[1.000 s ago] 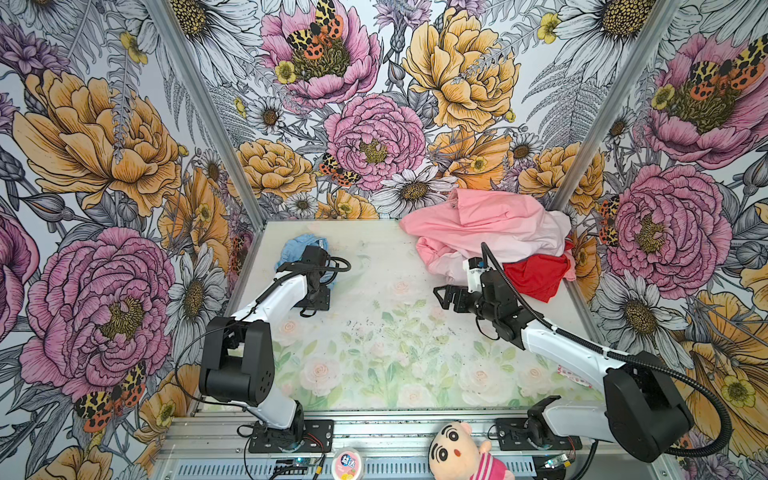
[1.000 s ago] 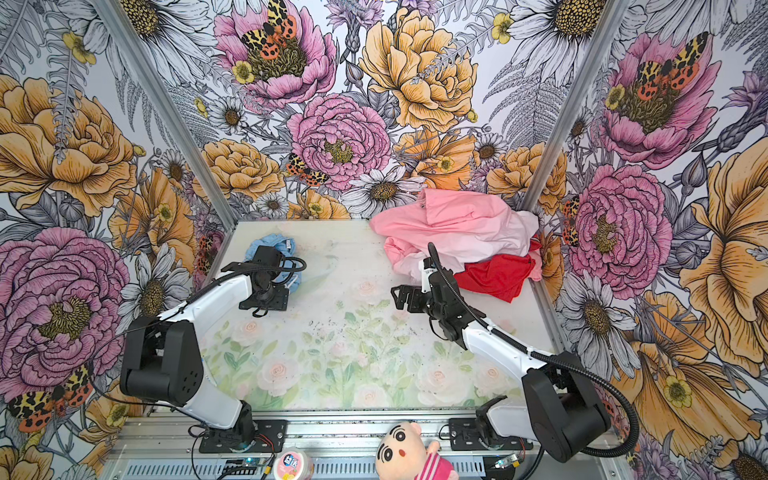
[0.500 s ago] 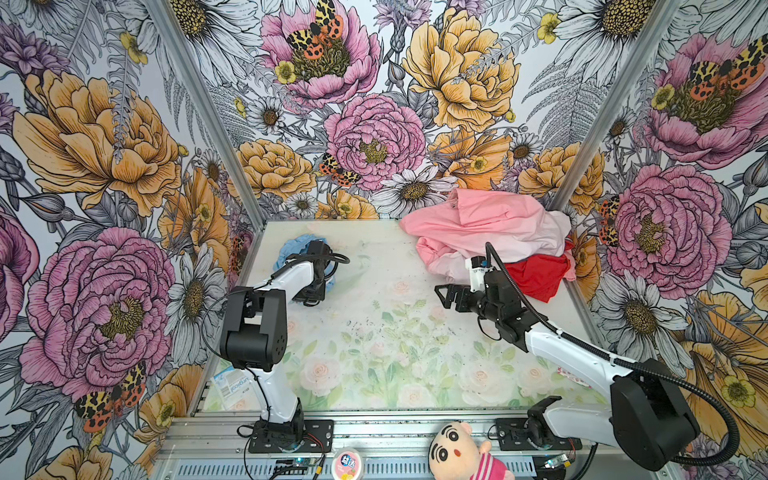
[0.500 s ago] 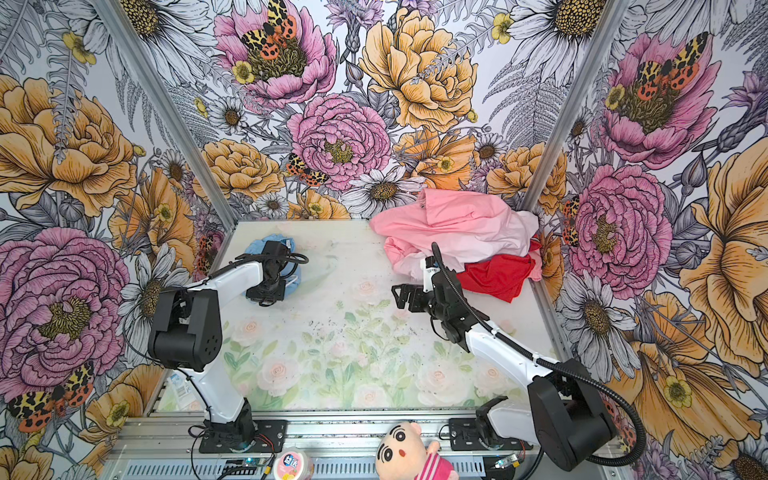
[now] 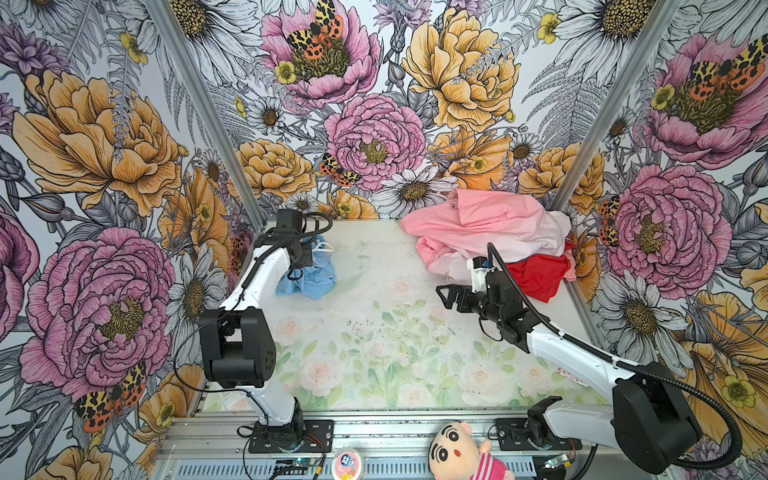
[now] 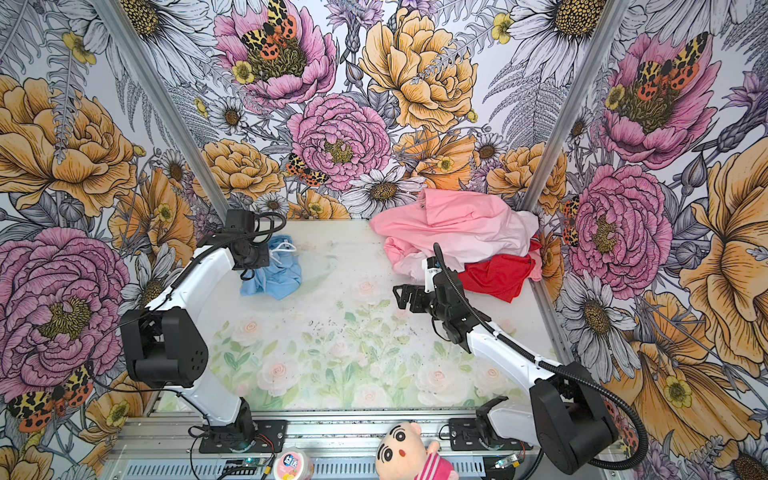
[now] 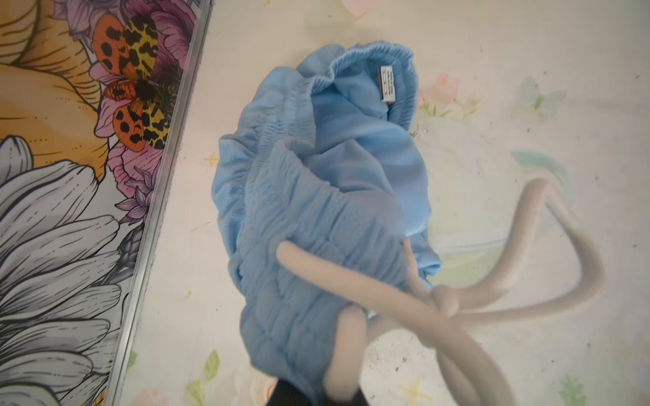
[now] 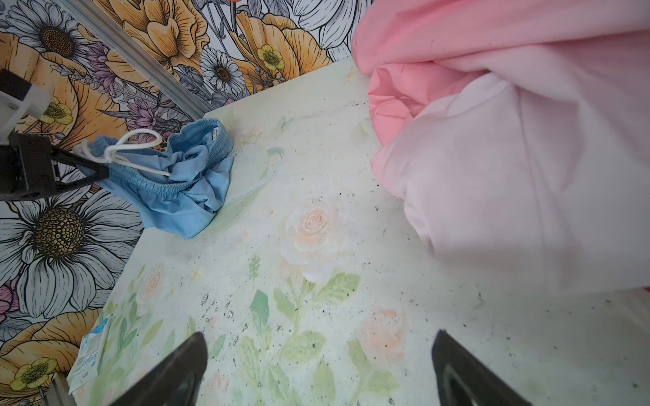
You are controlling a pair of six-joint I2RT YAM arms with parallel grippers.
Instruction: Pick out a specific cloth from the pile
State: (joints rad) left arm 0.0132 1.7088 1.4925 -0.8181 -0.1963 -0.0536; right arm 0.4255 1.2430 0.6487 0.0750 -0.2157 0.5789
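The sky-blue cloth (image 6: pixel 276 276) is well clear of the pink pile, so my left gripper should keep lowering the cloth's waistband (image 7: pixel 304 216) until it rests, and then let go.
The cloth (image 5: pixel 312 277) (image 6: pixel 277 275) is a small sky-blue garment with a white drawstring (image 7: pixel 387 298), bunched at the table's back left. My left gripper (image 5: pixel 308 261) (image 6: pixel 266 259) is shut on its gathered waistband, as the right wrist view shows (image 8: pixel 102 174). In the left wrist view the cloth (image 7: pixel 316 175) fills the middle and the blurred white drawstring loops near the jaws at the bottom edge. The pile (image 5: pixel 490 232) (image 6: pixel 457 232) (image 8: pixel 510 140) of pink and red garments lies at the back right. My right gripper (image 5: pixel 446 294) (image 6: pixel 401 293) (image 8: pixel 318 341) hovers open and holds nothing in front of the pile.
Flowered walls close in the table on three sides, with a metal post (image 7: pixel 165 175) close beside the cloth. A red garment (image 5: pixel 536 274) lies at the pile's near side. A plush doll (image 5: pixel 457 453) and a small round tub (image 5: pixel 348 461) sit on the front rail. A paper packet (image 8: pixel 88 355) lies front left.
My left gripper has reached farther back onto the blue cloth and closed on its waistband. The right arm has hardly moved and stays open.
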